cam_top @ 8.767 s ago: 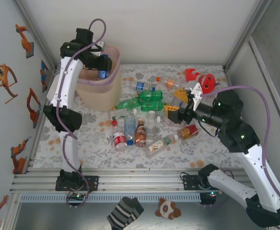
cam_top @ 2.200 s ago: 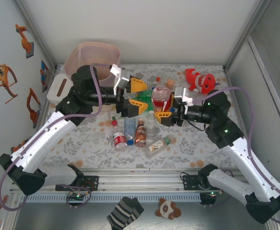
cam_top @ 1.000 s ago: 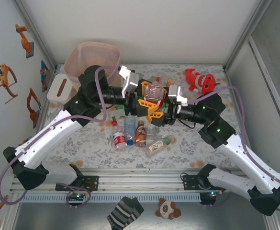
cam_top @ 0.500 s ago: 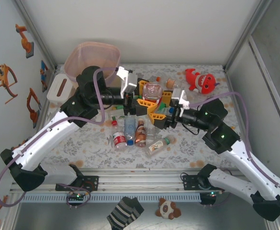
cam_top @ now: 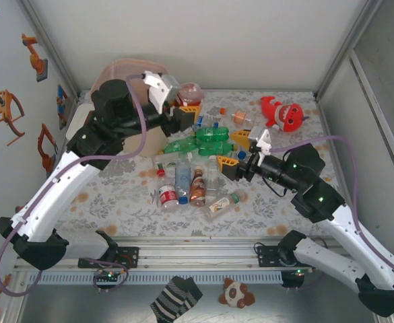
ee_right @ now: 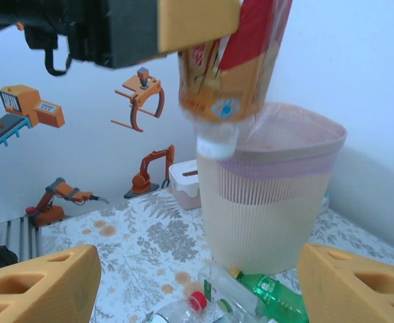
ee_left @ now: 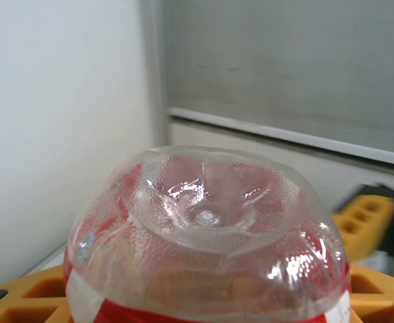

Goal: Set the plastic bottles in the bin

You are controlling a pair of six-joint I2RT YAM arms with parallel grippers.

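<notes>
My left gripper keeps going over the bin's rim and lets go inside, as the red-labelled bottle (cam_top: 190, 93) hangs cap down and the bin's opening (cam_top: 124, 71) is clear.
My left gripper (cam_top: 183, 108) is shut on a clear plastic bottle with a red label (cam_top: 190, 93), held in the air beside the bin (cam_top: 126, 67). In the left wrist view the bottle's dimpled base (ee_left: 207, 222) rises between my yellow fingers (ee_left: 21, 303). In the right wrist view that bottle (ee_right: 230, 60) hangs white cap down in front of the pink-rimmed bin (ee_right: 271, 195). My right gripper (cam_top: 234, 151) is open over the pile, nothing between its fingers (ee_right: 38, 286). Several bottles lie on the table: green ones (cam_top: 210, 138), clear ones (cam_top: 183, 175) and a brown one (cam_top: 197, 188).
A red plush toy (cam_top: 282, 113) lies at the back right. A small white box with a slot (ee_right: 183, 182) stands left of the bin. A green bottle (ee_right: 274, 293) lies just below my right gripper, and a red-capped clear one (ee_right: 197, 303) lies well to the left, across the pile.
My left arm has carried the red-labelled bottle up and to the left, from over the pile to beside the bin. The right gripper has drawn back to the right, away from it.
</notes>
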